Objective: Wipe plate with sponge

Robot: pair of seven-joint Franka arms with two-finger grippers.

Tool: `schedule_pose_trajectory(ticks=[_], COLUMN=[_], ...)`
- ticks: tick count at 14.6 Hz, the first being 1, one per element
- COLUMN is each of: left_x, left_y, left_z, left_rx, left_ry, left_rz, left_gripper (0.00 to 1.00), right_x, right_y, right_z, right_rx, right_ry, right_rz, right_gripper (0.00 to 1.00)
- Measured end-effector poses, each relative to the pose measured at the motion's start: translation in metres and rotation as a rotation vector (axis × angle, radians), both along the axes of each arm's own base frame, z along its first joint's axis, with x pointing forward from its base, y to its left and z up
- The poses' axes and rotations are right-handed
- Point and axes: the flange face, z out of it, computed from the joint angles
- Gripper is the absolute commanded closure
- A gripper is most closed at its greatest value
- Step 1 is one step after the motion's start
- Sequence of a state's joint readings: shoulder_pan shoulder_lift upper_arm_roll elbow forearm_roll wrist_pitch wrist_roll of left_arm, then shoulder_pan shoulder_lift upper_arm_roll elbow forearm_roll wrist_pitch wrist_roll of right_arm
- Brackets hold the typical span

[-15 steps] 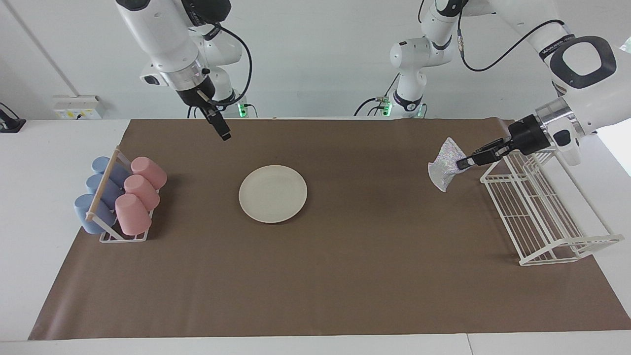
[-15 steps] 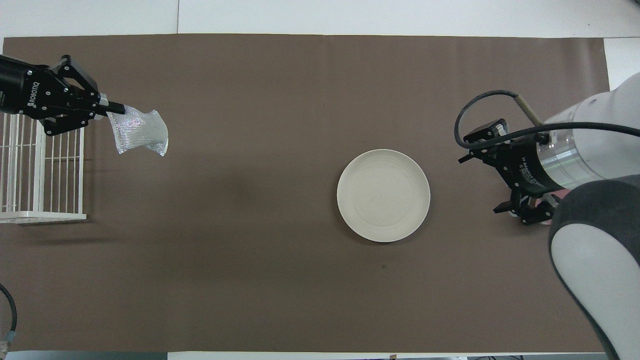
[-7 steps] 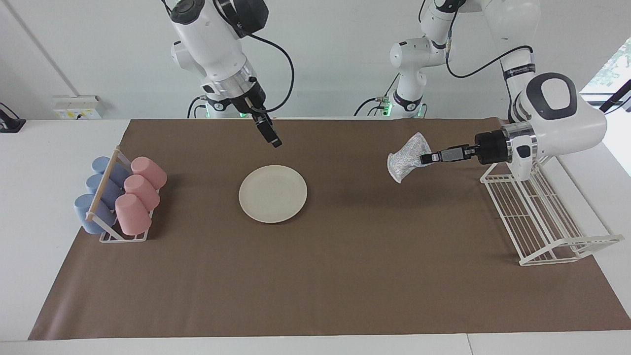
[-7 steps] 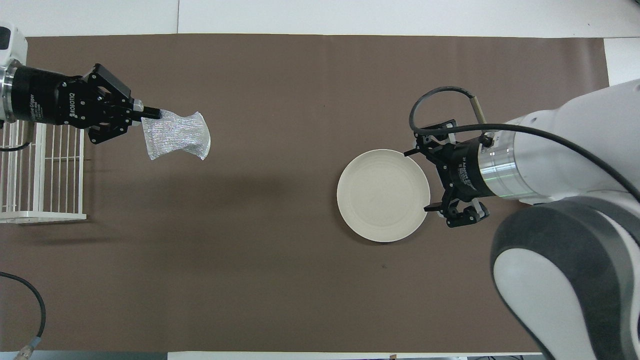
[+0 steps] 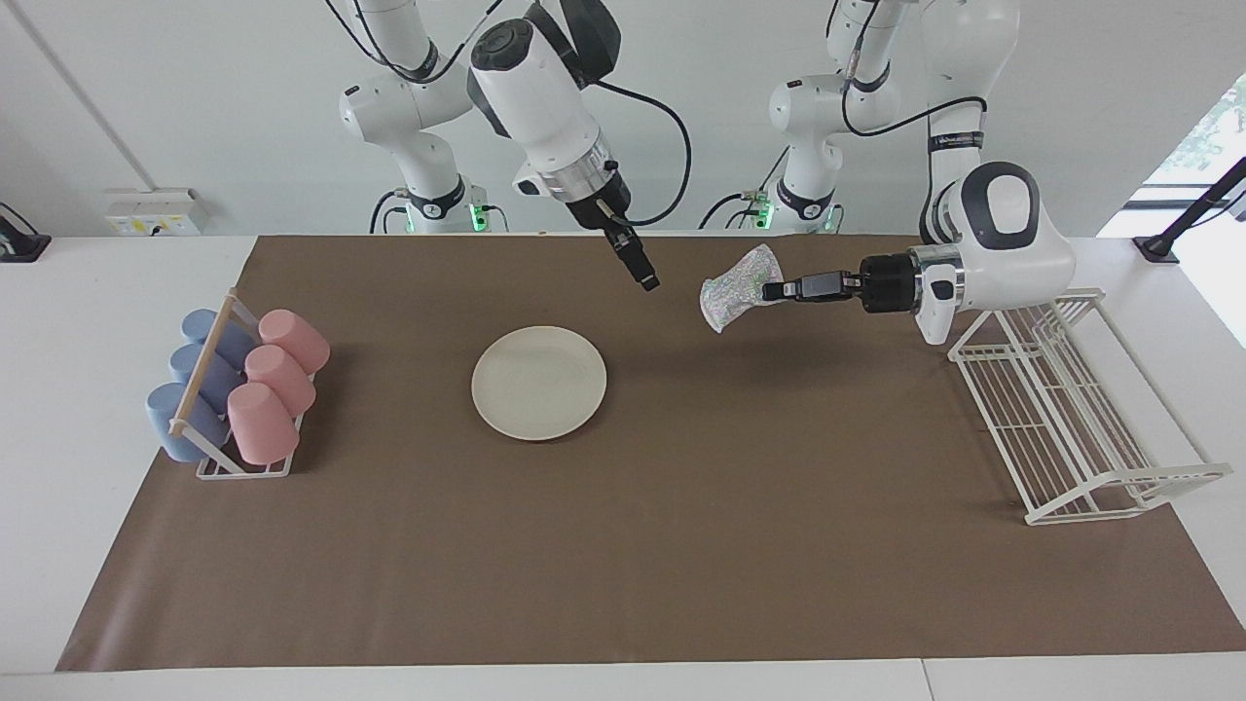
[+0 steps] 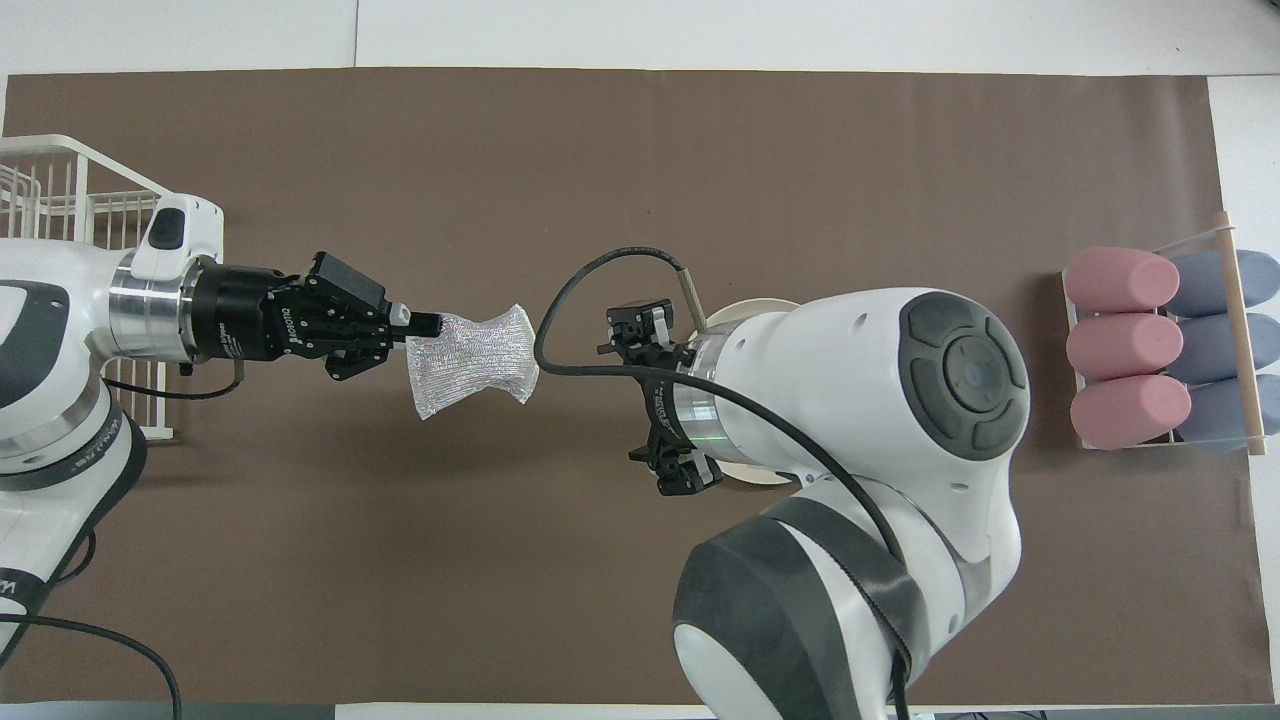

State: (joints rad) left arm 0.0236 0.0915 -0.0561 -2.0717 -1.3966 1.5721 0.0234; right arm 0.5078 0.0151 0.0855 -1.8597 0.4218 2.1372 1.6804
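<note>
I expect the sponge (image 6: 471, 364) to stay spread out rather than droop when I carry it, because the silvery sponge's flared end (image 6: 519, 355) sticks straight out from my left gripper.
The cream-white plate (image 5: 538, 382) lies on the brown mat near the middle of the table. In the overhead view only slivers of the plate's rim (image 6: 745, 308) show past my right arm. My left gripper (image 5: 779, 289) is shut on one corner of the silvery glittery sponge (image 5: 737, 285) and holds it in the air over the mat, toward the left arm's end from the plate. It also shows in the overhead view (image 6: 420, 322) with the sponge (image 6: 475, 360) hanging from it. My right gripper (image 5: 642, 273) (image 6: 640, 405) is raised, open and empty between plate and sponge.
A rack of pink and blue cups (image 5: 238, 389) stands at the right arm's end of the mat (image 6: 1160, 350). A white wire rack (image 5: 1061, 409) stands at the left arm's end (image 6: 60, 200).
My left gripper has carried the sponge from beside the wire rack toward the middle of the table. My right arm has swung over the plate toward the sponge.
</note>
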Motion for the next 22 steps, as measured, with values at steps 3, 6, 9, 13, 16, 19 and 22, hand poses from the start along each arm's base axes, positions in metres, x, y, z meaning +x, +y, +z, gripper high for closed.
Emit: schedule_pose_trajectory(ticks=[3,6,9,13,16,19,22], left_x=[-0.017,-0.029,-0.041,-0.046,-0.046,-0.046,-0.046], left_y=[-0.001,-0.016,-0.034,-0.036,-0.036,-0.037,-0.037], left_z=[-0.031,-0.043,-0.052,-0.054,-0.054,-0.054,-0.054], left_rx=[-0.083,-0.124,-0.134,-0.134,-0.134,-0.134,-0.134], left_ry=[0.012,0.017,0.001,-0.005,-0.006,-0.005,-0.006], left_rz=[0.052,0.056,0.033,0.03,0.03,0.03,0.031], left_gripper=[1.0,1.0,1.0,1.0,1.0,1.0,1.0], right_x=[-0.007,-0.002,0.009,0.009,0.005,-0.002,-0.006], right_y=[0.017,0.037,0.05,0.052,0.051,0.052,0.052], right_z=[0.004,-0.017,-0.025,-0.028,-0.04,-0.052,-0.052], right_rx=[0.088,0.113,0.171,0.175,0.155,0.121,0.115], right_ry=[0.028,0.019,-0.017,-0.006,0.017,0.063,0.072], right_rz=[-0.042,-0.082,-0.23,-0.256,-0.251,-0.23,-0.223], right_gripper=[0.0,0.0,0.0,0.0,0.0,0.0,0.33])
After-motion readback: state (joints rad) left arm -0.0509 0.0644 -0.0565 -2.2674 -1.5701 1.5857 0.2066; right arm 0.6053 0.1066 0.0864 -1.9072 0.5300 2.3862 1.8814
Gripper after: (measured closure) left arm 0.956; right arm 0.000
